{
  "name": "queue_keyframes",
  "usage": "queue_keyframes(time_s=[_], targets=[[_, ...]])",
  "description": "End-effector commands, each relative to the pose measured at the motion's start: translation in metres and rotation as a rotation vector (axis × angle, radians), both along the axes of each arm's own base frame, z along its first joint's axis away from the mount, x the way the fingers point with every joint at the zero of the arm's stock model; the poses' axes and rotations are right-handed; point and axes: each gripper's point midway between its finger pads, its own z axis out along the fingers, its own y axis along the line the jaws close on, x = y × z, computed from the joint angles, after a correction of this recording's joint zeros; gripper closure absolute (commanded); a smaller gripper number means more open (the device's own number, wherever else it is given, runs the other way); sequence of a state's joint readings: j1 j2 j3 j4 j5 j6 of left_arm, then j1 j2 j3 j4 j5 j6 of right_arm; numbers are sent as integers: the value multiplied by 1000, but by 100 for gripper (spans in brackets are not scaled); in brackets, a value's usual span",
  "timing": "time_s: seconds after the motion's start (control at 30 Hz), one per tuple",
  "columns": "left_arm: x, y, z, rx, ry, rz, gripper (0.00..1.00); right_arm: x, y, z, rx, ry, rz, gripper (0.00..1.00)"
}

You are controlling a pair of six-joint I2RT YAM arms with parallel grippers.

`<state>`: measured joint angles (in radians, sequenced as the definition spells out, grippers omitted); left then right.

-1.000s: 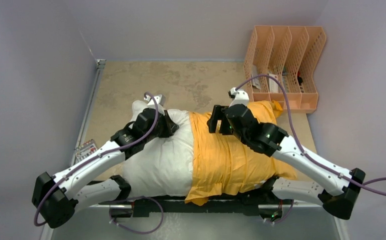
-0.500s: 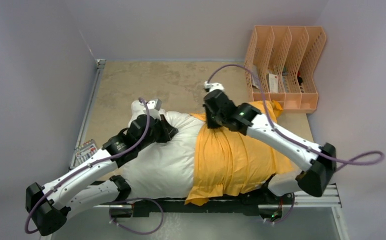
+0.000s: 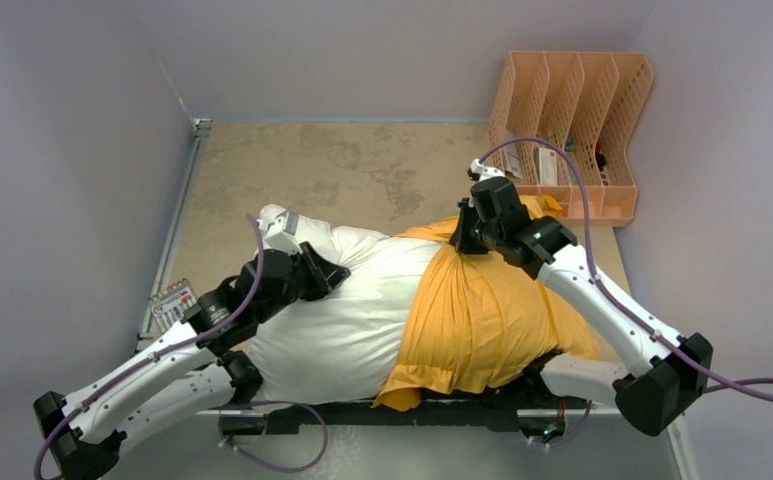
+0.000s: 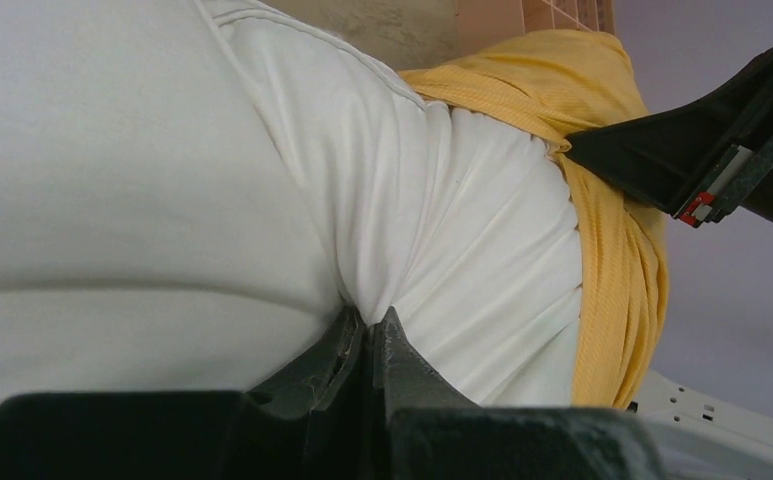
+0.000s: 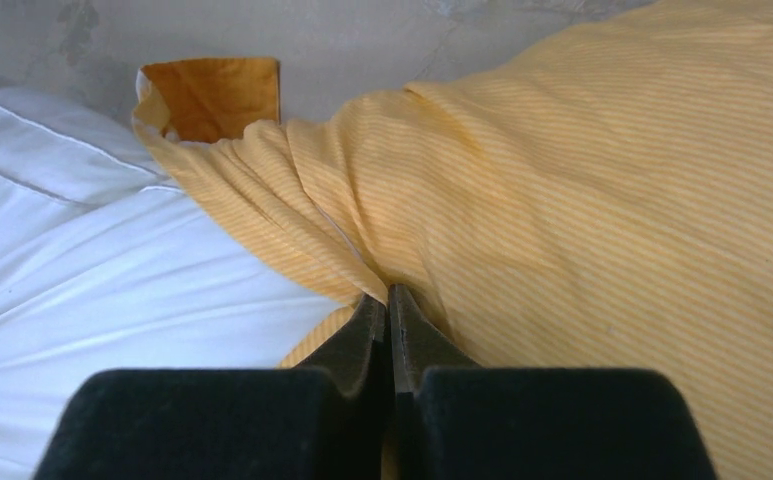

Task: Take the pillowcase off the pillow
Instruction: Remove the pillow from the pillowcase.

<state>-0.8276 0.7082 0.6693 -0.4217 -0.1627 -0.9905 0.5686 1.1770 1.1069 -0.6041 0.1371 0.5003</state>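
Observation:
My left gripper is pinching the pillow [image 3: 354,272] far away from the pillowcase's hem. It should take the pillow [image 3: 394,316] next to the hem before my right gripper pulls.
The white pillow [image 3: 347,315] lies across the near half of the table, its right half still inside the orange-yellow pillowcase [image 3: 487,315]. My left gripper [image 3: 332,272] is shut on a pinch of the pillow's white fabric [image 4: 442,230], which puckers up between the fingertips [image 4: 347,330]. My right gripper [image 3: 459,240] is shut on a gathered fold of the pillowcase [image 5: 562,200] near its open edge, at the far side of the pillow [image 5: 112,280]. The case's open hem [image 3: 424,295] is bunched around the pillow's middle. No printed face shows.
A peach desk organiser [image 3: 572,130] stands at the back right, just behind the right wrist. A small card with coloured marks [image 3: 170,303] lies at the table's left edge. Walls close in on the left, back and right.
My right gripper closed on the pillowcase's far edge and dragged it right, bunching the case. My left arm kept its hold on the pillow as the case bared more white.

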Motion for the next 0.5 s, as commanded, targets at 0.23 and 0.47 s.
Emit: queue_keyframes(time_s=[0.23,0.47], targets=[[-37,69,-37,191,124,109,100,0,-82,2,-202,12,-198,100],[4,13,69,190,-161,-91,44,-6,-22,7,47,-3,11,100]])
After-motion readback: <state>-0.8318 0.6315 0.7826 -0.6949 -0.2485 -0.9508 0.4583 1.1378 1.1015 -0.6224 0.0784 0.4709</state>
